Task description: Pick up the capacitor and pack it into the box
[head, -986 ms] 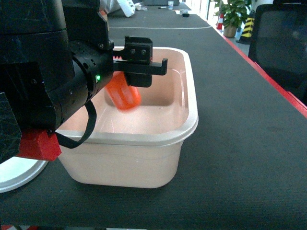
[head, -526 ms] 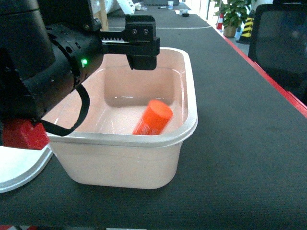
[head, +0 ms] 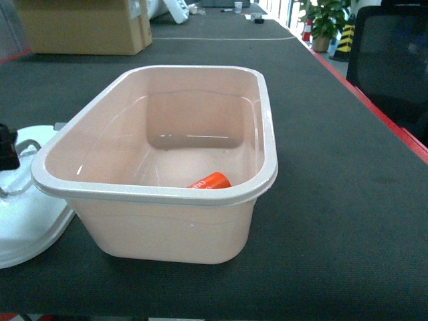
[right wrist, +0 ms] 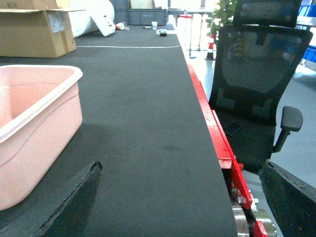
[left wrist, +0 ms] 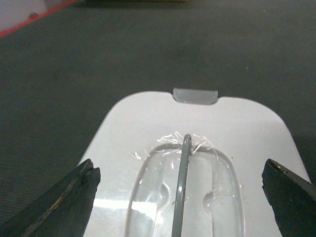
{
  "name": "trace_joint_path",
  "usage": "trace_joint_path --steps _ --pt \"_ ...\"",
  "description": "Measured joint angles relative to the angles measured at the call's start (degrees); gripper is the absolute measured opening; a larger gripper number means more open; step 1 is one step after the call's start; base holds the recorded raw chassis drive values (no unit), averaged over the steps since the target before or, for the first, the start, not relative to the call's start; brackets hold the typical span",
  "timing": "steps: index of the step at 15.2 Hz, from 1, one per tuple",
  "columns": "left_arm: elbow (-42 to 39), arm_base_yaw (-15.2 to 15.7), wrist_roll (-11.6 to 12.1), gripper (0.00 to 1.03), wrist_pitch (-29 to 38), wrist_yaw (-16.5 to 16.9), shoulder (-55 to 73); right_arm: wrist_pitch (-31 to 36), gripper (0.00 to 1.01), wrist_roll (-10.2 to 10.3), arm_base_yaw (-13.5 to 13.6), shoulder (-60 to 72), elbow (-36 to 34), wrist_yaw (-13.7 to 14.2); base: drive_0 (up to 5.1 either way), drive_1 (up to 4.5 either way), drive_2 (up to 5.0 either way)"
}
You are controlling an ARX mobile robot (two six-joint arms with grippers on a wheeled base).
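Note:
I see the grey handle (left wrist: 182,182) curving over the middle of the white lid (head: 40,224), so the lid will hang almost level once I raise it.
The pale pink box (head: 264,120) stands open in the middle of the black table in the head view. An orange capacitor (head: 210,181) lies on its side on the box floor against the near wall, half hidden by the rim. My left gripper (left wrist: 180,170) is open over the white lid (left wrist: 247,128), its fingers (left wrist: 74,197) on either side of the grey handle (left wrist: 180,182) without touching it. The grey latch (left wrist: 195,95) is at the lid's far edge. My right gripper (right wrist: 180,170) is open and empty above the table, right of the box (right wrist: 34,118).
The lid (head: 27,227) lies to the left of the box in the head view, with a black part of my left arm (head: 5,146) above it. A brown cardboard carton (head: 87,27) stands at the back left. The red table edge (right wrist: 212,123) and a black office chair (right wrist: 256,74) are to the right.
My left arm has pulled back from over the box to the lid at the left. The capacitor dropped out of the gripper and came to rest on the box floor by the near wall.

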Motion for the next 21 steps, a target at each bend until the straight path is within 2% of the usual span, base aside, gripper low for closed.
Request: trace_joint_path --steps 2,4,7,10,13,15,18,20,21 --pt "5.92 0.46 0.02 0.98 -4.28 2.29 6.84 0.00 0.98 0.00 0.00 0.00 0.00 -0.02 0.0 0.00 0.0" --pt "8.68 0.44 0.74 0.95 -5.99 2.43 9.68 -0.02 0.98 0.00 0.00 0.00 0.00 -0.02 0.0 0.00 0.0" --pt "9.77 -0.20 1.99 0.67 -7.17 2.25 10.01 0.00 0.98 0.00 0.00 0.00 0.00 -0.02 0.0 0.00 0.0" --pt "10.14 -0.17 1.88 0.33 -5.92 2.19 11.47 0.00 0.98 0.00 0.00 0.00 0.00 -0.02 0.0 0.00 0.0" --pt "10.12 -0.17 1.81 0.12 -4.94 2.19 11.54 0.00 0.98 0.00 0.00 0.00 0.00 -0.02 0.0 0.00 0.0" --pt "10.03 -0.20 1.70 0.02 -4.44 1.92 11.54 0.00 0.98 0.00 0.00 0.00 0.00 -0.02 0.0 0.00 0.0" --pt "9.07 0.17 0.59 0.02 -5.25 1.70 10.03 0.00 0.98 0.00 0.00 0.00 0.00 -0.02 0.0 0.00 0.0" --pt "8.74 1.64 0.33 0.02 -8.11 1.95 5.11 0.02 0.98 0.00 0.00 0.00 0.00 -0.02 0.0 0.00 0.0" --pt "8.92 2.60 0.33 0.02 -9.01 0.83 1.38 0.00 0.98 0.00 0.00 0.00 0.00 -0.02 0.0 0.00 0.0"
